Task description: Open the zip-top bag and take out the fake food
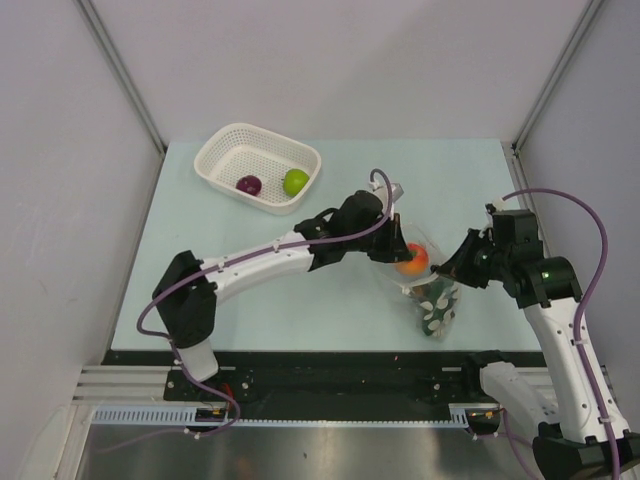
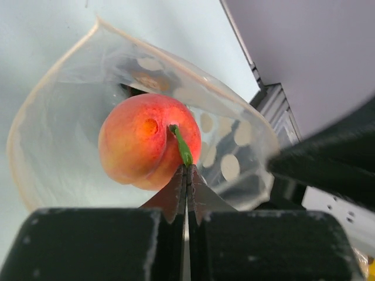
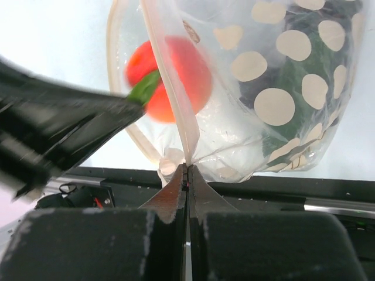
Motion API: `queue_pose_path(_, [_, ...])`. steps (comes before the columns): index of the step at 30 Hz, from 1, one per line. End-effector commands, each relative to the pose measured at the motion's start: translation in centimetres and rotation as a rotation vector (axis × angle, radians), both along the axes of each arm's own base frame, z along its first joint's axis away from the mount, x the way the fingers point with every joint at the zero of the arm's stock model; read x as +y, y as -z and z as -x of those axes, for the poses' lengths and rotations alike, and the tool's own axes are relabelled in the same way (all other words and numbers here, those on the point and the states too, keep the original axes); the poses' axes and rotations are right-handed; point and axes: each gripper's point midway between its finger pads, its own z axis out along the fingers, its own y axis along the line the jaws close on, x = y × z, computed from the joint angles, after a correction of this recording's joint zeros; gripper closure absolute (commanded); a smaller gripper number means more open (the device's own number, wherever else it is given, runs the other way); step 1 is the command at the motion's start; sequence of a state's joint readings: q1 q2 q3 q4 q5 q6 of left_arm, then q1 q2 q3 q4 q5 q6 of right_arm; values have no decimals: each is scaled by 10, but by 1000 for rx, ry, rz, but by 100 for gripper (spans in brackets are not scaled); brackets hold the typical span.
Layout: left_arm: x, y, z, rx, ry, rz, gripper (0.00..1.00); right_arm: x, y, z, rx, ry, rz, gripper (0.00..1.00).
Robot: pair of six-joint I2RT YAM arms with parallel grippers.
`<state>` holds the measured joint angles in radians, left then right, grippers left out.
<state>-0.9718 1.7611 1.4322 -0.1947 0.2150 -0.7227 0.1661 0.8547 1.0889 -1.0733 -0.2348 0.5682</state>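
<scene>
My left gripper should keep pulling the green leaf [image 2: 182, 144] until the orange-red fruit is clear of the bag's rim, because the bag's opening [image 1: 430, 238] is wide open around the fruit.
The zip-top bag [image 1: 432, 292] is held up open by my right gripper, right of centre, its mouth toward the left arm. My left gripper [image 2: 187, 167] is shut on the green leaf [image 2: 183, 146] of the orange-red fruit [image 2: 143, 143], which sits in the bag's mouth [image 1: 412, 262]. My right gripper [image 3: 187, 166] is shut on the bag's rim strip [image 3: 171, 88] and holds it. Dark green and dark pieces [image 3: 304, 82] remain deep in the bag behind its polka-dot panel. The orange-red fruit also shows in the right wrist view [image 3: 176, 79].
A white perforated basket [image 1: 222, 148] stands at the back left, holding a purple onion-like piece [image 1: 249, 185] and a lime-green ball [image 1: 296, 181]. The table's front edge and black rail [image 1: 330, 372] run just below the bag.
</scene>
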Motion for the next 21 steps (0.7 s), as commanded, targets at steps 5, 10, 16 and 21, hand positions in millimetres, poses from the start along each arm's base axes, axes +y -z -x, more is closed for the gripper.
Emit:
queue_pose_path(5, [37, -76, 33, -135, 92, 193, 100, -14, -2, -14, -47, 62, 57, 100])
queue_pose_path(10, [58, -101, 28, -242, 72, 189, 98, -7, 8, -12, -19, 40, 31, 100])
queue_pose_path(16, [99, -120, -32, -280, -99, 179, 94, -2, 8, -8, -17, 17, 3, 100])
queue_pose_path(21, [155, -115, -118, -252, -335, 115, 96, -2, 0, -6, -41, 8, 4, 100])
